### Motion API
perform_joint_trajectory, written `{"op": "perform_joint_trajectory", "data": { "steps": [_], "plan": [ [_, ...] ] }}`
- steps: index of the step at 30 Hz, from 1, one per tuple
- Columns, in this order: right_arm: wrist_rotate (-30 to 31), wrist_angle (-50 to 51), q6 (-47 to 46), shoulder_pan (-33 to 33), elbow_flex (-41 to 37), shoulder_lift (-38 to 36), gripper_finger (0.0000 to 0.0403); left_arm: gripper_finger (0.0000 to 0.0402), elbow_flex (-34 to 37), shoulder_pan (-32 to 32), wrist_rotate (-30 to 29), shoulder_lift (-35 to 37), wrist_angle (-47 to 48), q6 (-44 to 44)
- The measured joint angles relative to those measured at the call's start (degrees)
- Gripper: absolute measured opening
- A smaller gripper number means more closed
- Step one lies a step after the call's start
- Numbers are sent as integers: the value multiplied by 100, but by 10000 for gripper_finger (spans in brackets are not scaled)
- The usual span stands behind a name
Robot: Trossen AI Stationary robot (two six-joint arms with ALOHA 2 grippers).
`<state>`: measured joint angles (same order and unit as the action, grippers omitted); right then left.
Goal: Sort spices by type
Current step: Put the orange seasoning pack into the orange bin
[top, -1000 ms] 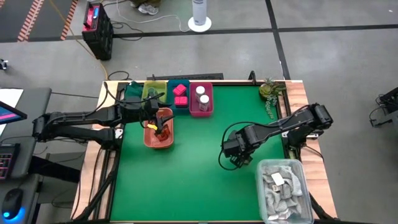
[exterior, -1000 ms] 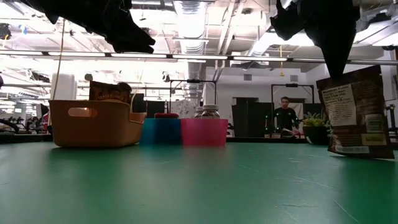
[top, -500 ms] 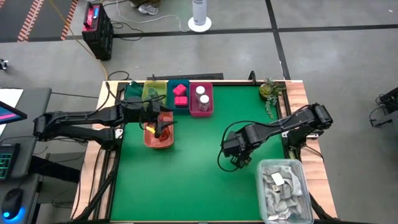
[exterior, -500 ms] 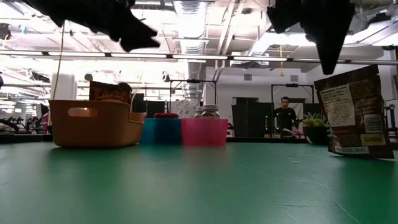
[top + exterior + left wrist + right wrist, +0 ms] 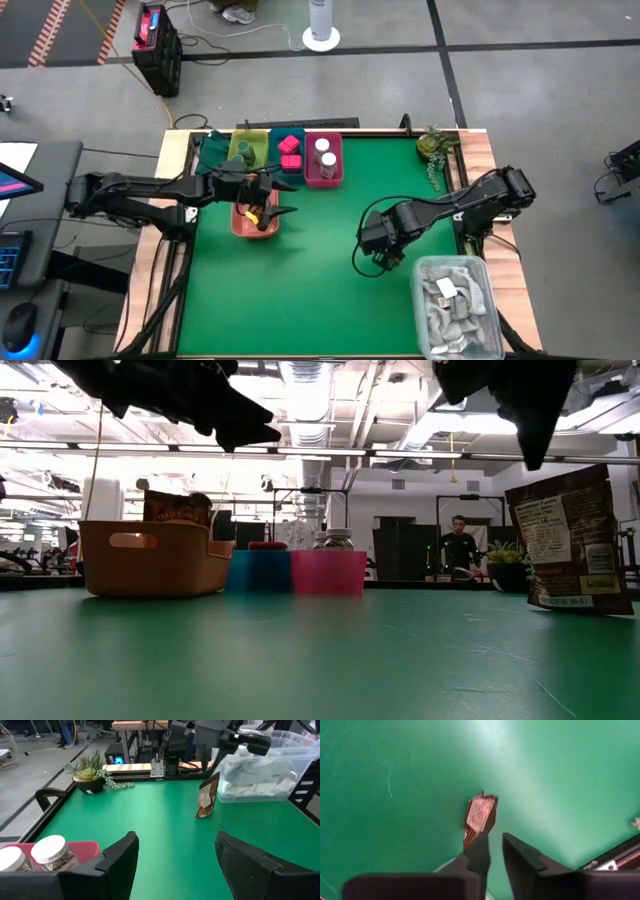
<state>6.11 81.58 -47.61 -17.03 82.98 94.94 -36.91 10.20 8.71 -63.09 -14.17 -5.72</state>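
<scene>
I should shift my slightly open right gripper over the sachet [image 5: 572,540] and close it on the top edge [image 5: 560,480] before handing it to my left gripper, as the sachet's top edge is beside one right finger.
A red-brown sachet [image 5: 572,540] stands upright on its bottom edge on the green table, right of centre. My right gripper [image 5: 496,851] hovers directly above it, narrowly open, with the sachet [image 5: 480,817] beside one fingertip and not between the two. My left gripper [image 5: 277,203] hangs wide open and empty over the right rim of the orange tray [image 5: 243,222], which holds more sachets. White-capped jars [image 5: 324,152] sit in the pink tray, pink packs [image 5: 290,150] in the blue tray, and a greenish jar [image 5: 245,152] in the yellow-green tray. My right gripper has one fingertip [image 5: 481,845] just above the sachet's top edge [image 5: 474,836], coming from above and pointing down. That finger does not touch the edge. The sachet stands by itself on the table.
The trays stand in a row along the far edge, left of centre. A clear bin of grey rags [image 5: 455,300] sits at the near right corner, close to my right arm. A small potted plant [image 5: 432,145] stands at the far right. Bare green mat [image 5: 320,280] lies between the arms.
My left gripper has moved toward the table's right above the orange tray, staying open. The sachet under my right gripper has stayed standing at the same slight tilt on the table, and the right gripper has lifted slightly above its top edge.
</scene>
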Motion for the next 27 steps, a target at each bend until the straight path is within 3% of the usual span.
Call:
{"op": "perform_joint_trajectory", "data": {
  "steps": [8, 13, 20, 27],
  "plan": [
    [-183, 324, -472, -344, 0, 0, 204, 251, 0, 0, -22, 175, 22, 105],
    [-400, 326, -641, -533, -2, 0, 220, 251, 0, 0, -24, 177, 54, 121],
    [-474, 92, -629, -526, -349, -4, 183, 251, 0, 0, -29, 175, 63, 121],
    [-474, 22, -358, -331, -728, 0, 85, 251, 0, 0, -31, 175, 57, 121]
  ]
}}
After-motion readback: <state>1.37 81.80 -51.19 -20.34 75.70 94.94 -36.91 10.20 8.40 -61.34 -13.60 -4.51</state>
